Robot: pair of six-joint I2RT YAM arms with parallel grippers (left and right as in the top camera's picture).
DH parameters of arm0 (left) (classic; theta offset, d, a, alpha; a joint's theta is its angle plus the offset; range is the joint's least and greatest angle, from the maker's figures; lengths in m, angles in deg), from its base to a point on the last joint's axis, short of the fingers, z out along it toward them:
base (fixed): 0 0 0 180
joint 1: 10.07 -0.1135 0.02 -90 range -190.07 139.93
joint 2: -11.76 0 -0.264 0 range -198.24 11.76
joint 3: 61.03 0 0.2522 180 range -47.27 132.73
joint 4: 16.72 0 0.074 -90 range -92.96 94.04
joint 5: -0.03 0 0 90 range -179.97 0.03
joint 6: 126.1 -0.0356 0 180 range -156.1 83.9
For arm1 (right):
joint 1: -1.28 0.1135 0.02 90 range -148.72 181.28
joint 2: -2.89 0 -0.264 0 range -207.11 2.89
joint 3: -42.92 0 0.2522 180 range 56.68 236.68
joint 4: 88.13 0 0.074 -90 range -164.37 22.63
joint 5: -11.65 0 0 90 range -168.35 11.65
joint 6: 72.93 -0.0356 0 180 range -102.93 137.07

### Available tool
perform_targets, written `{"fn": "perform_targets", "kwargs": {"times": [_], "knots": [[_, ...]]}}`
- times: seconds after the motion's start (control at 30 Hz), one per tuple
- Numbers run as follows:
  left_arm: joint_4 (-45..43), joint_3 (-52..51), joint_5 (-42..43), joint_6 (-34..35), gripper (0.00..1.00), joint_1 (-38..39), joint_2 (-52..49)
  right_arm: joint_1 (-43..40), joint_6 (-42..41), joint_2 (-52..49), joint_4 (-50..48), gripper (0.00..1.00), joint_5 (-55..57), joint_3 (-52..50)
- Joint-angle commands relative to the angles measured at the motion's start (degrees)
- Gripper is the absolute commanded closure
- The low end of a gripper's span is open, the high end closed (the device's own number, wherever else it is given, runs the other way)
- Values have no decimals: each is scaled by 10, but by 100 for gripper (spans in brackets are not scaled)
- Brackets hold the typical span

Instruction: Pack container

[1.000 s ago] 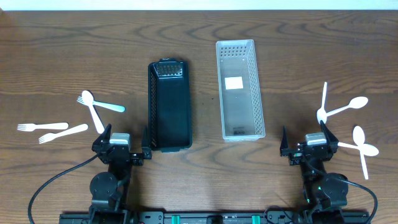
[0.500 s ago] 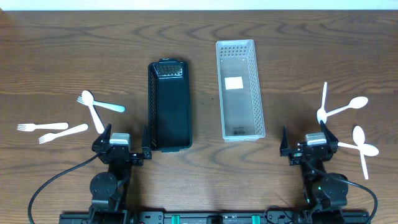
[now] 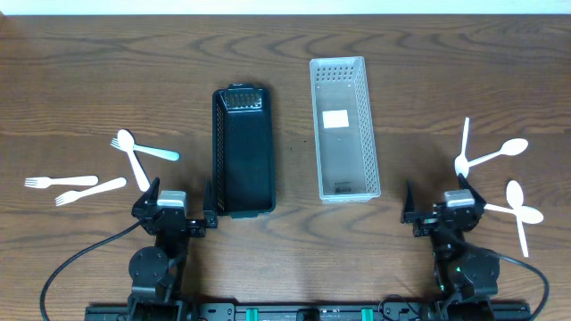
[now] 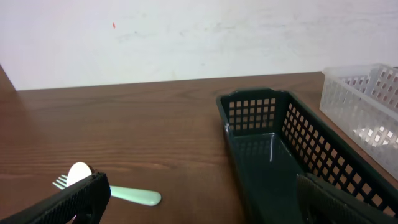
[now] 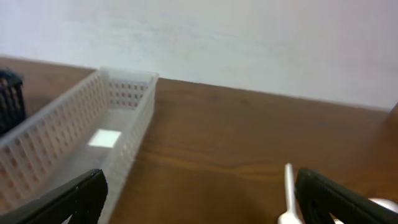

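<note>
My left gripper needs to push the black basket's fork-side (image 3: 216,147) toward the clear basket before packing, because a wide gap (image 3: 294,138) lies between the black basket and the clear basket.
A black mesh basket (image 3: 243,152) and a clear perforated basket (image 3: 344,127) lie side by side mid-table, both empty apart from a white label in the clear one. White forks (image 3: 76,185) and spoons (image 3: 134,159), one piece with a mint handle (image 3: 161,154), lie at the left. More white spoons (image 3: 491,153) lie at the right. My left gripper (image 3: 182,191) is open at the black basket's (image 4: 273,149) near left corner. My right gripper (image 3: 437,193) is open between the clear basket (image 5: 93,124) and a spoon handle (image 5: 289,186).
A white wall stands beyond the far table edge. Bare wood lies between the two baskets and beyond them. Both arm bases (image 3: 156,267) sit at the near edge with cables trailing.
My right gripper has shifted very slightly to the right, and its view is blurred. The left arm, baskets and cutlery have not moved.
</note>
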Motion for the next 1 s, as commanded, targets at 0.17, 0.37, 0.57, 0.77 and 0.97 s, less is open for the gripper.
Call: {"fn": "perform_targets", "kwargs": {"times": [0.17, 0.37, 0.57, 0.77, 0.97], "knots": [[38, 75, 68, 129, 2, -1, -14, -1, -110, -21, -24, 1, -43, 42], [151, 293, 50, 109, 2, -1, -160, -1, -28, -151, 29, 1, -34, 215], [285, 523, 31, 74, 2, -3, -398, -1, -27, -369, 176, 1, -32, 440], [476, 709, 31, 70, 2, -61, -625, -12, -27, -583, 418, 1, -26, 663], [509, 750, 47, 71, 2, -122, -751, -19, -28, -757, 566, 1, -34, 788]]}}
